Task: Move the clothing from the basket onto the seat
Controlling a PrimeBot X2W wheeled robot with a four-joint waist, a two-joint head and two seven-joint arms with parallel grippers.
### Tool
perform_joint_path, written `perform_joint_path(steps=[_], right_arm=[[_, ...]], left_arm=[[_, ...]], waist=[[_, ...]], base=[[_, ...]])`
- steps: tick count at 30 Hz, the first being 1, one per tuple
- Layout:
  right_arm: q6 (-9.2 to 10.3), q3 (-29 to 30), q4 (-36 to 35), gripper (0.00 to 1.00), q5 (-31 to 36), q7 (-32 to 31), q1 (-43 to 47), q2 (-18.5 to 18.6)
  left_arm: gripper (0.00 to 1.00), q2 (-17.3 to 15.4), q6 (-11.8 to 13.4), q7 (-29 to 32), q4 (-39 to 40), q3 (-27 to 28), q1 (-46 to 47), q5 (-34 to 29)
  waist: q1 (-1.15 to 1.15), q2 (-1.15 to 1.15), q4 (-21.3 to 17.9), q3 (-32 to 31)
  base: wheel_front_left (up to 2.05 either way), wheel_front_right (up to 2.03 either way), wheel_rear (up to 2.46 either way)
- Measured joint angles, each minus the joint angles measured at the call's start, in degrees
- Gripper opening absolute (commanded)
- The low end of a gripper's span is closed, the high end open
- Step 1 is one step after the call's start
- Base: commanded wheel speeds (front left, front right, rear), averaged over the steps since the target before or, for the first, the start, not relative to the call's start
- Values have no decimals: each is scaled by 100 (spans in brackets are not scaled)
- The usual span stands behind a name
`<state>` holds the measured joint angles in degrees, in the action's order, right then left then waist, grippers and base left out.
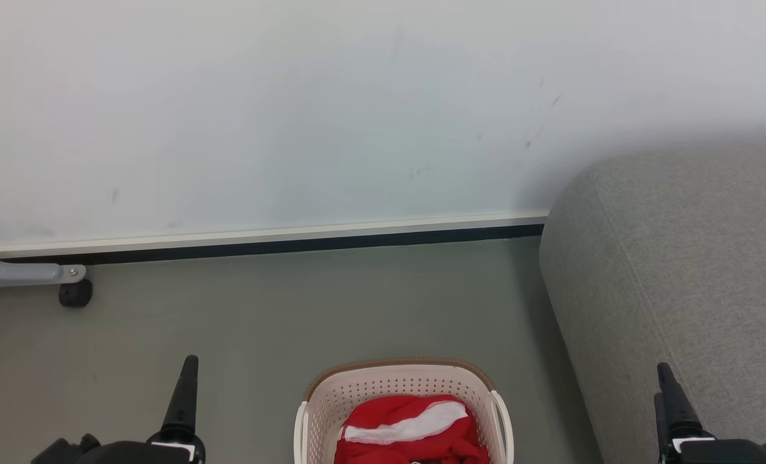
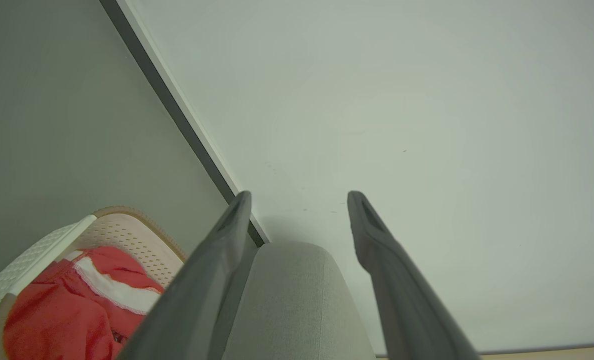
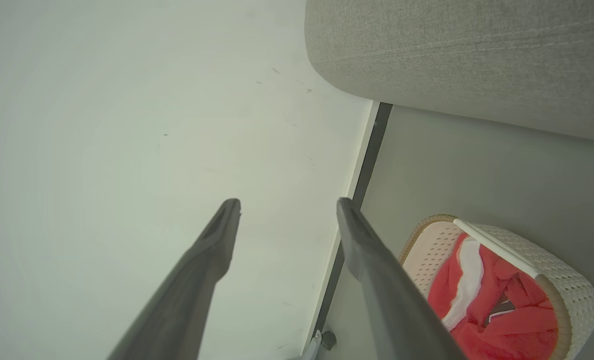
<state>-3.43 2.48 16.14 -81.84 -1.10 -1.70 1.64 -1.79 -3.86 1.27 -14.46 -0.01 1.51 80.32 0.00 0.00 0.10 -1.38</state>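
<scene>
I should expect more red clothing [image 1: 403, 425] to stay behind when I pick up a piece, because a loose red heap [image 1: 465, 451] rests against the white-banded fold of clothing.
The cream basket [image 1: 401, 381] stands on the grey floor at the bottom middle of the head view, with the red, white-banded clothing [image 1: 415, 428] bunched inside it. To its right rises the grey seat [image 1: 679, 270]. My left gripper [image 1: 188, 367] hangs left of the basket and my right gripper [image 1: 667, 374] is in front of the seat's side; both are apart from the basket. In the left wrist view the left gripper [image 2: 299, 200] is open and empty, with the basket [image 2: 127, 234], clothing [image 2: 62, 310] and seat [image 2: 287, 300] below. The right gripper [image 3: 287, 207] is open too, beside the basket [image 3: 569, 290], clothing [image 3: 491, 310] and seat [image 3: 451, 55].
A white wall [image 1: 357, 96] with a dark skirting strip [image 1: 292, 245] runs behind the floor [image 1: 279, 309]. At the far left a grey metal leg [image 1: 22, 274] ends in a black caster [image 1: 75, 294].
</scene>
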Motion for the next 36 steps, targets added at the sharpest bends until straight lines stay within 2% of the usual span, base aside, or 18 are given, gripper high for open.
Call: perform_joint_path(steps=[11, 23, 36], right_arm=[[167, -330, -230, 100, 1118, 229, 31, 20], [352, -813, -304, 100, 2388, 480, 113, 198], [513, -1226, -387, 100, 3541, 750, 141, 294]], left_arm=[[100, -24, 186, -247, 225, -300, -3, -1274], [100, -272, 361, -495, 353, -733, -60, -2748], [100, -426, 547, -758, 407, -1039, -199, -4014]], waist=[[0, 0, 8, -52], [0, 0, 11, -107], [0, 0, 19, -208]], base=[[0, 0, 0], [0, 0, 0], [0, 0, 0]])
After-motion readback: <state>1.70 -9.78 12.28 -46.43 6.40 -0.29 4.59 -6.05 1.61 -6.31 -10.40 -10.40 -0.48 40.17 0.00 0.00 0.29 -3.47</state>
